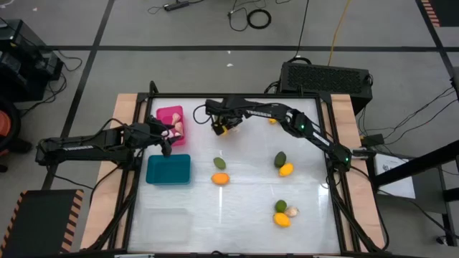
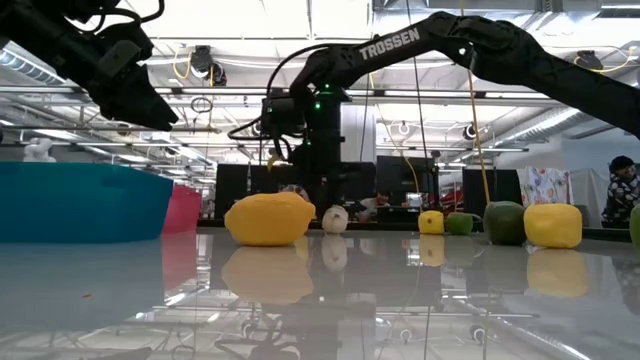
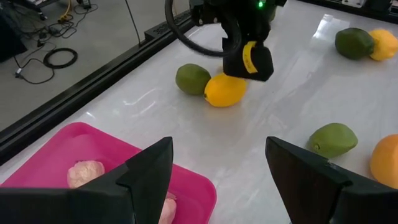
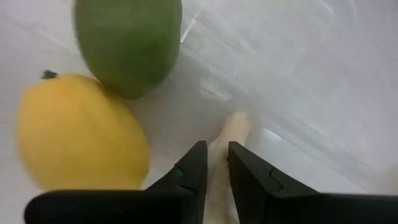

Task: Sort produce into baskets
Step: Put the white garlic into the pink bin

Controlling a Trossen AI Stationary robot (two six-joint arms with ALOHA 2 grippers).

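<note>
My right gripper needs to open its fingers wide and take hold of the bulb's round body before lifting, because its fingers are almost closed at the pale bulb's thin stem.
My right gripper reaches down at the table's far middle, beside a yellow fruit and a green oval. It is nearly shut just above a pale bulb, not holding it. My left gripper hangs open and empty above the near end of the pink basket, which holds pale bulbs. The teal basket stands just nearer on the table. A clear basket shows faintly at the near left. Other fruits lie loose on the table. My right gripper has its two fingers over the pale bulb, not gripping it, pointing down. A narrow part of the bulb shows in the gap and past the fingertips. In the low view the bulb is at table height; it rests there.
A green oval and an orange fruit lie mid-table. A green and yellow pair lies to the right. A green oval, a pale bulb and a yellow fruit lie near the front. A small yellow fruit lies under my right arm.
</note>
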